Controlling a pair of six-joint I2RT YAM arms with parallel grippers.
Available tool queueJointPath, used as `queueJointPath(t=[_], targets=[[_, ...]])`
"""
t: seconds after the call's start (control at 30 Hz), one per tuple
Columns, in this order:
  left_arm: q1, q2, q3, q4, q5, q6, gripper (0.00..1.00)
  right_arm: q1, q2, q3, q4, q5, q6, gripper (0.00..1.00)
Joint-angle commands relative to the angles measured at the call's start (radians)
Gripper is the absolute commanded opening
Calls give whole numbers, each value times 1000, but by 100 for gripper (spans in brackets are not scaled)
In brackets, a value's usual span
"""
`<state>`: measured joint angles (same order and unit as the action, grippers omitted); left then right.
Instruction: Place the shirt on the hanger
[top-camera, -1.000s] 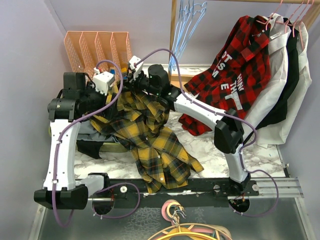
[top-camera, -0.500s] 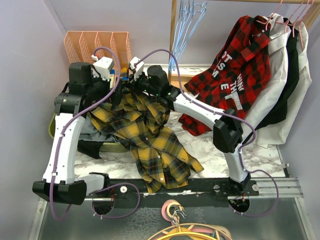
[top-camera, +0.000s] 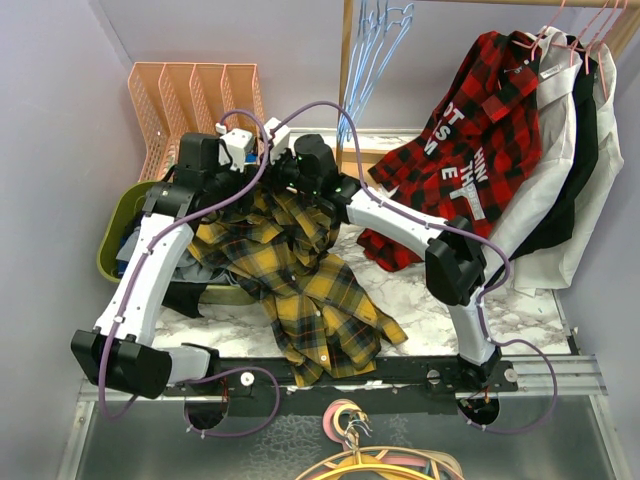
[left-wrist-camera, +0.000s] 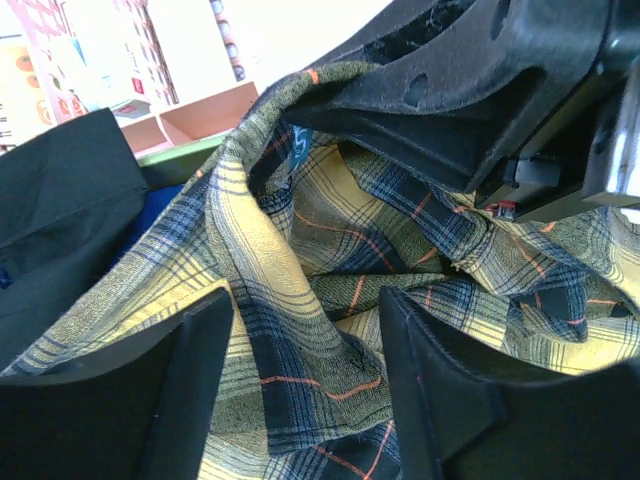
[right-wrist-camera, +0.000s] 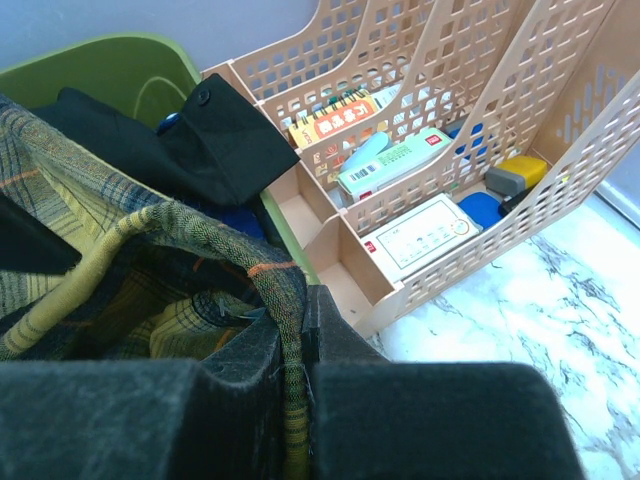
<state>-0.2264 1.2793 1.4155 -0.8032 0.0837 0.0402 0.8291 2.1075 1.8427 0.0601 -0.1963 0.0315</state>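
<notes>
The robot's right gripper is busy holding the shirt's folded edge (right-wrist-camera: 277, 277), so next the left gripper takes the shirt's hanging fold (left-wrist-camera: 287, 305) before the right gripper fetches a light-blue hanger.
The mustard and dark plaid shirt (top-camera: 300, 280) hangs from my right gripper (top-camera: 274, 168) and trails down onto the marble table. In the right wrist view the right gripper (right-wrist-camera: 304, 305) is shut on a folded edge of the shirt (right-wrist-camera: 200, 235). My left gripper (top-camera: 250, 172) sits close beside the right one at the top of the shirt. In the left wrist view its fingers (left-wrist-camera: 160, 390) stand apart, the left gripper (left-wrist-camera: 305, 315) open, with a fold of the shirt (left-wrist-camera: 300, 340) lying between them. Light-blue hangers (top-camera: 375, 45) hang on the rail at the back.
A peach file organiser (top-camera: 195, 95) stands at the back left, with a green bin (top-camera: 118, 240) of dark clothes beside it. A red plaid shirt (top-camera: 465, 140) and white and black garments (top-camera: 570, 170) hang at the right on pink hangers (top-camera: 590, 20).
My left arm has shifted a little to the right at the top of the shirt beside the right gripper. The right gripper has kept its hold and place.
</notes>
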Motion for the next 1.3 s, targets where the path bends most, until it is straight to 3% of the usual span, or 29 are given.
queueJointPath(t=[0.0,0.17,0.23,0.3,0.37,0.5,0.57,0.6,0.67,0.7,0.77,0.83,0.97,1.1,1.13,1.2,1.27], targets=[[-10,-41,-9,14,-3,8,61,-8,5,2,5,-8,25,2],[-14,-68,-45,5,-5,28,57,-14,14,4,7,-12,37,2],[-16,-71,-56,5,5,33,46,-17,16,5,9,-16,43,3],[-16,-68,-56,-5,40,50,24,-19,14,4,6,-18,48,3],[-16,-67,-52,-16,65,65,12,-20,8,-6,8,-18,48,5],[-16,-61,-38,-23,40,80,11,-22,-17,-37,25,-17,48,7],[-16,-55,-37,-23,24,90,14,-22,-26,-47,30,-19,47,7],[-16,-52,-37,-24,19,91,22,-24,-31,-51,31,-21,46,7],[-16,-48,-35,-24,21,89,50,-24,-38,-59,36,-25,47,7],[-16,-46,-34,-24,24,87,58,-24,-41,-61,38,-26,46,7],[-16,-38,-33,-29,36,88,63,-25,-43,-65,39,-27,44,7],[-16,-31,-33,-34,45,88,62,-26,-44,-66,39,-28,45,8],[-14,-26,-37,-35,62,90,43,-28,-51,-76,46,-34,53,8],[-14,-23,-47,-27,54,95,37,-28,-63,-83,47,-48,65,9],[-14,-23,-48,-25,52,95,30,-28,-66,-86,47,-52,69,9],[-10,-22,-41,-26,47,98,1,-28,-78,-95,47,-68,79,12],[3,-29,-22,-35,55,107,0,-29,-95,-112,48,-85,99,20]])
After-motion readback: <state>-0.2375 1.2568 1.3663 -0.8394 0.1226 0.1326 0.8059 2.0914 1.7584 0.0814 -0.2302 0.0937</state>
